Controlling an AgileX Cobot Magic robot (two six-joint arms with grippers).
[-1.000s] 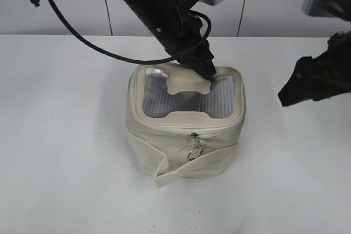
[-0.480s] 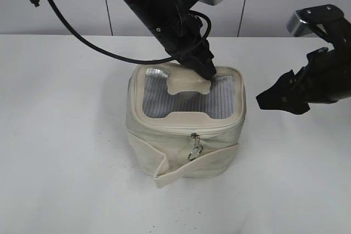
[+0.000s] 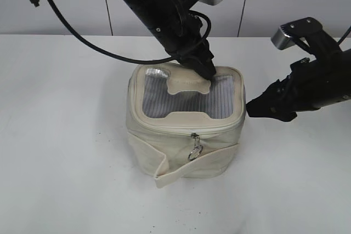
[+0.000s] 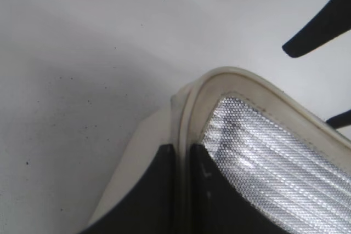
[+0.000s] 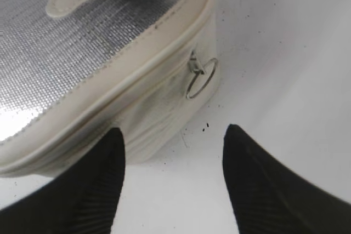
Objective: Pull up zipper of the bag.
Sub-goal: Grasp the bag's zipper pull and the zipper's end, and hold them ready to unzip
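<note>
My right gripper should close its open fingers on the ring's loose end (image 5: 191,95) before pulling, because the metal ring (image 5: 202,80) hangs against the bag's side beyond those fingers.
A cream fabric bag (image 3: 181,152) with a silver mesh lid stands mid-table. Its zipper pull, a metal ring (image 3: 194,150), hangs at the front; the right wrist view shows the ring (image 5: 201,78) too. My left gripper (image 3: 204,71) is shut on the bag's back rim (image 4: 184,135), pinching the cream edge between both fingers. My right gripper (image 3: 258,109) is open and empty, hovering just right of the bag, level with its top. In the right wrist view its fingers (image 5: 173,141) frame bare table below the ring.
The white table (image 3: 66,152) spreads around the bag. A loose cream flap (image 3: 164,176) sticks out at the bag's front bottom. A pale wall stands behind the table.
My right gripper has moved left and slightly down toward the bag's right side. The left gripper and the bag have not moved.
</note>
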